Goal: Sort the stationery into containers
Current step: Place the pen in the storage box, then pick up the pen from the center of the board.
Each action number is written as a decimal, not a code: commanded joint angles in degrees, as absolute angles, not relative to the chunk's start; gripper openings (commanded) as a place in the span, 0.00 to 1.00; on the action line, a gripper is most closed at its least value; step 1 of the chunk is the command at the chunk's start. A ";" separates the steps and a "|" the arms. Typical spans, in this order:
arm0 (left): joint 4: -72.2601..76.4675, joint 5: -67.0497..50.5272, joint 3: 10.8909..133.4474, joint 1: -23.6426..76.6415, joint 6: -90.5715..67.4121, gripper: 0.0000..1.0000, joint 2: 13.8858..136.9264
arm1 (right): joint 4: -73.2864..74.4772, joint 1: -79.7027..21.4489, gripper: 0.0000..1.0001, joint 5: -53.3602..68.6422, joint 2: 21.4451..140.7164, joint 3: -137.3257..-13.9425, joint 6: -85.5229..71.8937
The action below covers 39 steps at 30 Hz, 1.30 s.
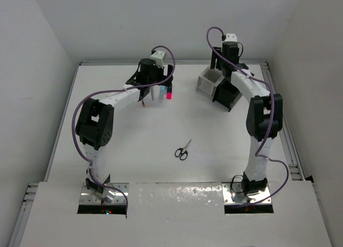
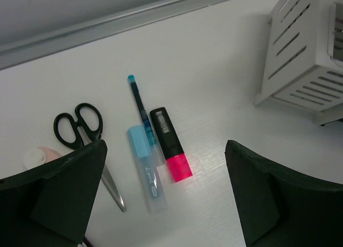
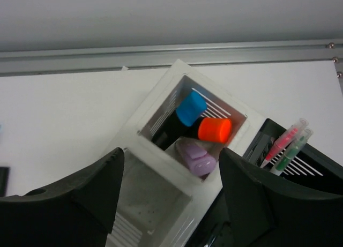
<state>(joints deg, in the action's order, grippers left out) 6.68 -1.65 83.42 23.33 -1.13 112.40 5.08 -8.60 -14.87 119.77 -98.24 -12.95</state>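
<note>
The robot's left gripper is blocking the path to the pink-capped black marker [image 1: 169,91], so it should move back before the right gripper brings the marker to the white box [image 1: 210,78].
My left gripper [image 2: 163,196] is open and hovers over a black marker with a pink cap [image 2: 170,145], a clear case with a pale blue cap [image 2: 146,174] and a blue pen [image 2: 140,105]. Black-handled scissors [image 2: 80,128] lie by its left finger. In the top view this gripper [image 1: 164,76] is beside the pink cap [image 1: 169,95]. A second pair of scissors [image 1: 183,150] lies mid-table. My right gripper [image 3: 169,188] is open and empty above the white box [image 3: 161,156], which holds a blue-capped marker [image 3: 191,108], an orange-capped marker [image 3: 214,129] and a lilac bar [image 3: 196,156]. The black box [image 3: 316,172] holds pink [image 3: 283,141] and green [image 3: 293,150] pens.
The two boxes stand together at the back right, white [image 1: 208,81] and black [image 1: 228,95], with a metal rail [image 3: 161,57] behind them. A small round pinkish-white thing [image 2: 37,157] lies left of the scissors. The white box [image 2: 305,59] is right of the left gripper.
</note>
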 commanded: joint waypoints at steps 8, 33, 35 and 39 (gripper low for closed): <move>-3.85 -0.27 93.51 20.75 -1.41 0.77 110.04 | 3.61 -19.68 0.27 -4.42 111.44 -93.51 -14.92; -13.27 6.42 69.61 10.55 -10.72 0.45 97.56 | 6.84 -29.88 0.47 -2.46 129.54 -102.11 -25.93; -13.10 6.59 69.44 10.63 -10.64 0.45 97.30 | 8.78 -29.97 0.46 -3.77 131.74 -104.32 -26.80; -12.04 6.77 67.77 10.55 -10.72 0.45 96.07 | 10.11 -30.41 0.45 -7.99 134.91 -106.61 -26.54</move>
